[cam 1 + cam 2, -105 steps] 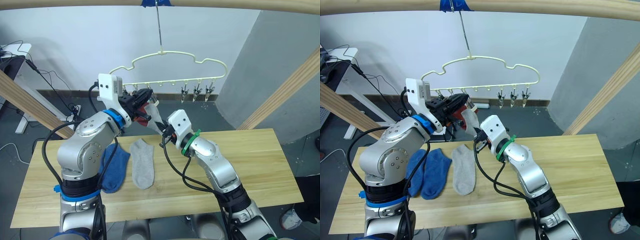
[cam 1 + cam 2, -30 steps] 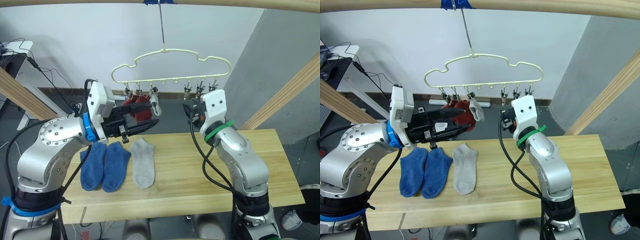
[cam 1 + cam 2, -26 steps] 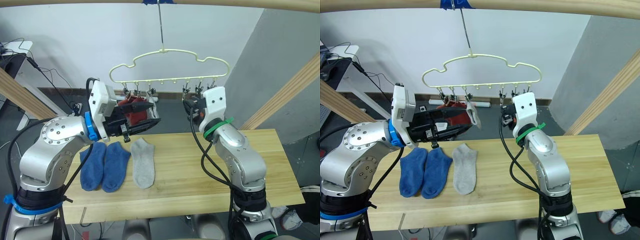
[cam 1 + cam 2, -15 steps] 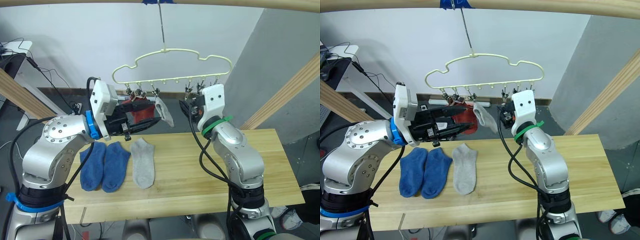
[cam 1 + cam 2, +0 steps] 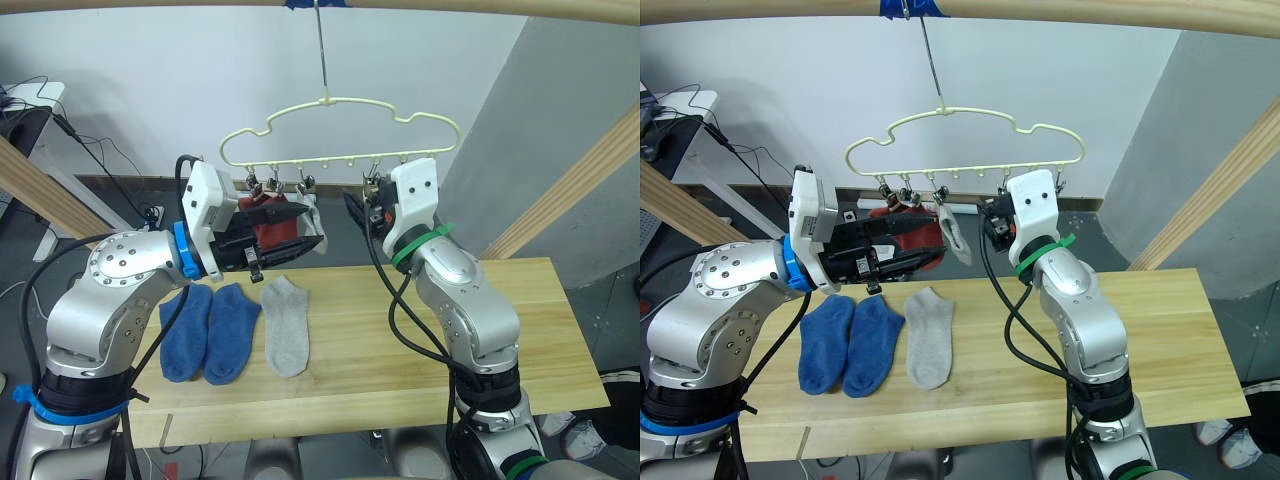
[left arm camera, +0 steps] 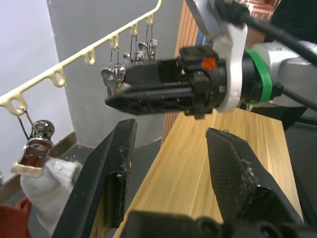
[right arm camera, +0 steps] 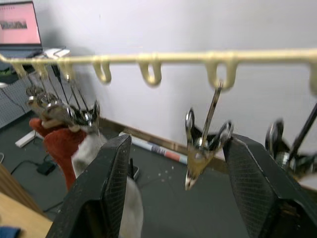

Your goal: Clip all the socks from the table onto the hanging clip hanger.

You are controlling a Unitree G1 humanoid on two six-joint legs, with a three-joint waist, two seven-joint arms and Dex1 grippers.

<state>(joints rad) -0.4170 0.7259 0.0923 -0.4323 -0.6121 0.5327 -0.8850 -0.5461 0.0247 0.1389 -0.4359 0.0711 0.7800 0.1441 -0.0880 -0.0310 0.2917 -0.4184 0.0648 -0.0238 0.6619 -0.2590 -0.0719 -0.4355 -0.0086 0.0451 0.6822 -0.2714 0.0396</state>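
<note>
The metal clip's handles (image 7: pixel 225 132) spread apart above its closed tip, so its jaws (image 7: pixel 190 179) will open at the bottom when I press the handles together.
The cream clip hanger (image 5: pixel 340 102) hangs by its hook from the top pole. Two rust red socks (image 5: pixel 268 222) and one light grey sock (image 5: pixel 952 232) hang from clips on its left half. On the table (image 5: pixel 540 330) lie two blue socks (image 5: pixel 186 325) (image 5: pixel 232 330) and a grey sock (image 5: pixel 285 325), side by side at the left. My left gripper (image 5: pixel 312 226) is open and empty, right by the hanging socks. My right gripper (image 5: pixel 355 212) is open and empty just under the hanger's middle. A bare metal clip (image 7: pixel 203 144) dangles between its fingers (image 7: pixel 99 193).
A round wooden pole (image 5: pixel 450 8) crosses overhead, with slanted poles at the left (image 5: pixel 60 205) and right (image 5: pixel 570 185). Several empty clips (image 5: pixel 400 178) hang on the hanger's right half. A desk and cables (image 5: pixel 30 110) stand behind on the left.
My right gripper has opened and moved left, up to the hanger's middle clips. The hanging grey sock swung out to the right and back. The left gripper stayed near the hung socks.
</note>
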